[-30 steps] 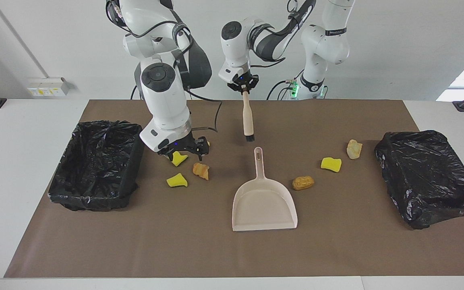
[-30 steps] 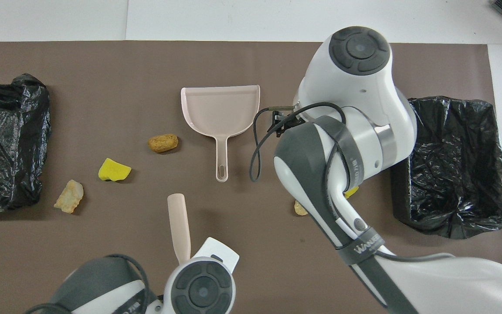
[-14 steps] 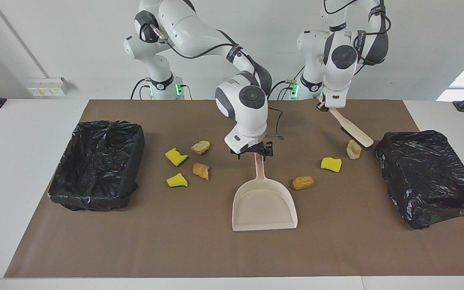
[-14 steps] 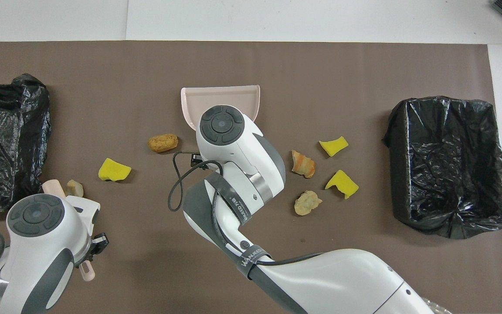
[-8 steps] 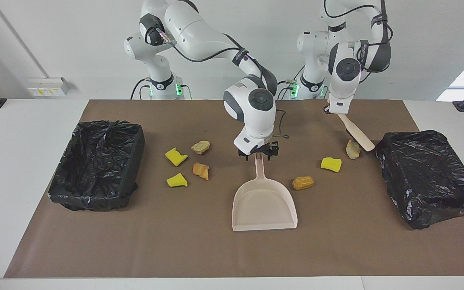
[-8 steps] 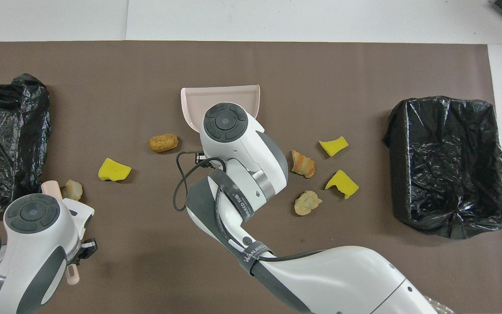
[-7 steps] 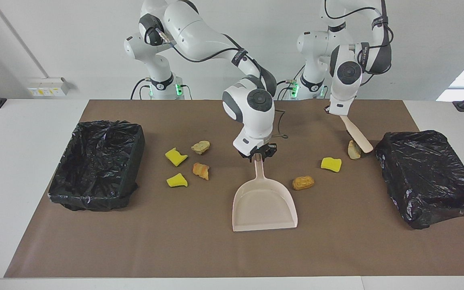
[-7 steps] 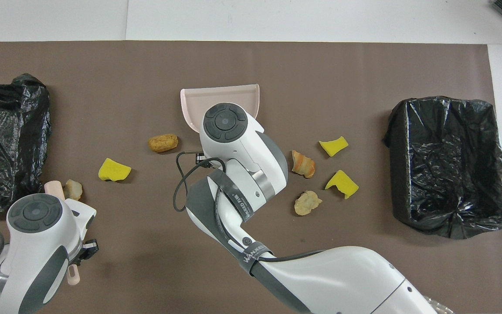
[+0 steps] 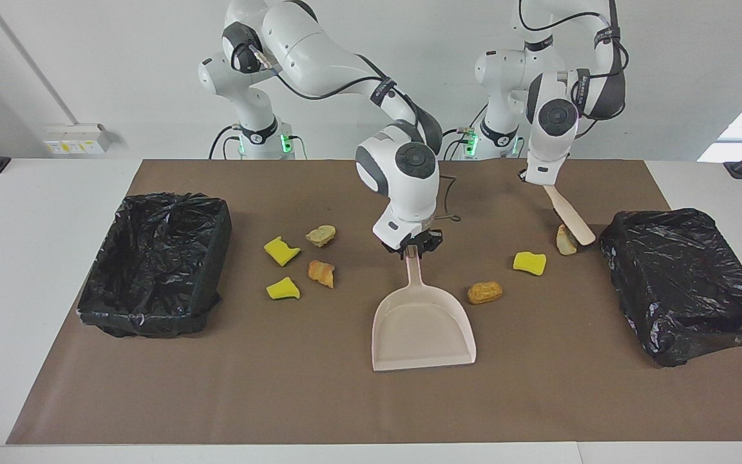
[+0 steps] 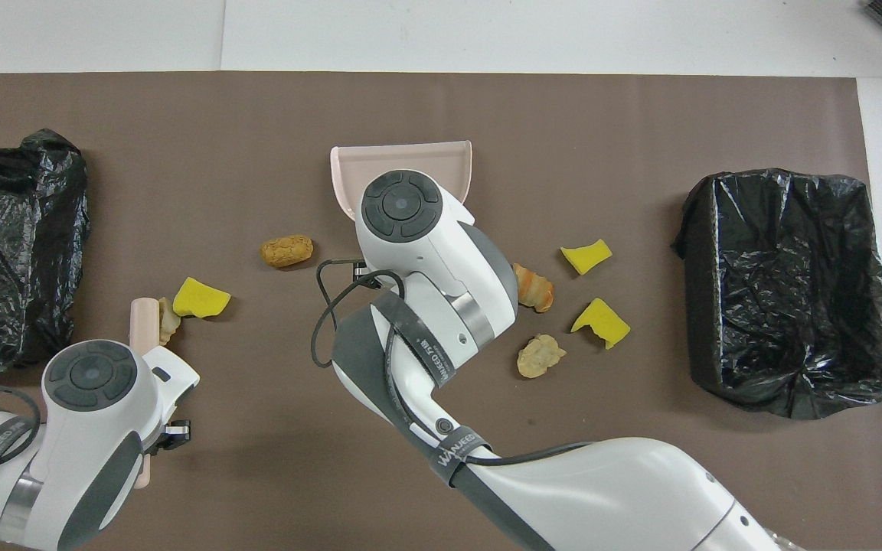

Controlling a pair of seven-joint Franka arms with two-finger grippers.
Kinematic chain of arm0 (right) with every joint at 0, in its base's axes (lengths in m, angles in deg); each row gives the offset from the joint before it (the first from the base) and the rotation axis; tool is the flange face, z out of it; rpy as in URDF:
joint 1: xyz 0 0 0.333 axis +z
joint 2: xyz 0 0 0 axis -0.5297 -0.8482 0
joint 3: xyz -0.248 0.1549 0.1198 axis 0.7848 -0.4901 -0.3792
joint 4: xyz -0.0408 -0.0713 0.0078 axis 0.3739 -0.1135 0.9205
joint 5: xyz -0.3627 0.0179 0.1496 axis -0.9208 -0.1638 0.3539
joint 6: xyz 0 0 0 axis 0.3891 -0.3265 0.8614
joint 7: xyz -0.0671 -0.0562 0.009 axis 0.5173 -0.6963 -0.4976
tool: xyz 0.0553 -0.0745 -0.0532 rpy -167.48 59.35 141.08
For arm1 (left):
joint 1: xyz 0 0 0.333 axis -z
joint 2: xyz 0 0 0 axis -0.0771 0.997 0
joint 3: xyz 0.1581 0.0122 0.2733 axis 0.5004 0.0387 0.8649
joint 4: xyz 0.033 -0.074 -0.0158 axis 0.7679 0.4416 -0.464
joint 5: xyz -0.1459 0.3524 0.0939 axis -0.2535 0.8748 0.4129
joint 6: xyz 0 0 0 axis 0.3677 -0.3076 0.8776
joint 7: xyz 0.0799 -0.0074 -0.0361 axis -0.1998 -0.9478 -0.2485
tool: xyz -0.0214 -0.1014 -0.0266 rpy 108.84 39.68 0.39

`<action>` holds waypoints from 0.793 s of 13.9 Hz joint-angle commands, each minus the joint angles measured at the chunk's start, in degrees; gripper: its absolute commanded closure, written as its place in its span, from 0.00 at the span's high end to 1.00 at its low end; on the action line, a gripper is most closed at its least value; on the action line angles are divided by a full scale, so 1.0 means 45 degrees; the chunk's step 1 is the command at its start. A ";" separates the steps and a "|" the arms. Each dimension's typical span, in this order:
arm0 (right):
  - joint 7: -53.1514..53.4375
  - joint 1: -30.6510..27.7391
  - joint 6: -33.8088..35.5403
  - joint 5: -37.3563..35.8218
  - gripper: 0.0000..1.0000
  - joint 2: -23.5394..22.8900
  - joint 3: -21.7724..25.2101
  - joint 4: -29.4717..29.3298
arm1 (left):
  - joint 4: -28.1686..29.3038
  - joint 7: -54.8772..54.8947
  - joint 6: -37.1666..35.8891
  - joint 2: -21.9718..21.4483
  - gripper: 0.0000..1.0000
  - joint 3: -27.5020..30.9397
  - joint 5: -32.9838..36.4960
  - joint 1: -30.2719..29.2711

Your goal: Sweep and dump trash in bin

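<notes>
I should use my right gripper to swing the dustpan's opening (image 9: 424, 365) toward the pale lump (image 9: 566, 240), because the opening is turned aside from the lump, before my left gripper sweeps the lump in.
The beige dustpan (image 9: 422, 325) lies mid-table with its mouth away from the robots. My right gripper (image 9: 415, 247) is shut on the top of its handle. My left gripper (image 9: 540, 182) is shut on the beige brush (image 9: 570, 216), which slants down so that its head touches a pale lump of trash (image 9: 564, 240). Beside that lump lie a yellow sponge chunk (image 9: 530, 263) and a tan-orange lump (image 9: 485, 292). Several more trash pieces (image 9: 300, 261) lie toward the right arm's end. In the overhead view the right arm hides the dustpan's handle.
A black-lined bin (image 9: 155, 261) stands at the right arm's end of the brown mat. A second black-lined bin (image 9: 683, 283) stands at the left arm's end, close to the brush head.
The right gripper has closed on the dustpan handle, and the pan has shifted slightly. The left gripper has drawn the brush toward mid-table, pushing the pale lump up against the yellow sponge.
</notes>
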State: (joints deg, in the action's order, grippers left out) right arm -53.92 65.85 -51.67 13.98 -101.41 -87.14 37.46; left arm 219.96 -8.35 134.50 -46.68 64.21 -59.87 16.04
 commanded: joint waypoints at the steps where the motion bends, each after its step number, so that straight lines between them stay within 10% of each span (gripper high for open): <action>1: -0.3571 -0.0957 0.0455 -0.0026 0.00 0.1233 -0.0176 0.0747 | -0.0639 0.0435 0.0174 0.0611 0.00 0.0070 -0.0346 0.0970; 11: -1.6986 -0.2309 0.0476 -0.0297 0.00 0.3347 -0.0177 0.4091 | -0.2695 0.2272 -0.1176 0.0300 0.00 0.0129 -0.1677 0.0489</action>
State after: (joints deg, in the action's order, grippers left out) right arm -121.84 56.77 -48.18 13.42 -88.53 -87.20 53.21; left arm 207.05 0.90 128.00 -45.52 64.54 -66.51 20.15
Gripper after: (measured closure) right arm 0.674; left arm 0.731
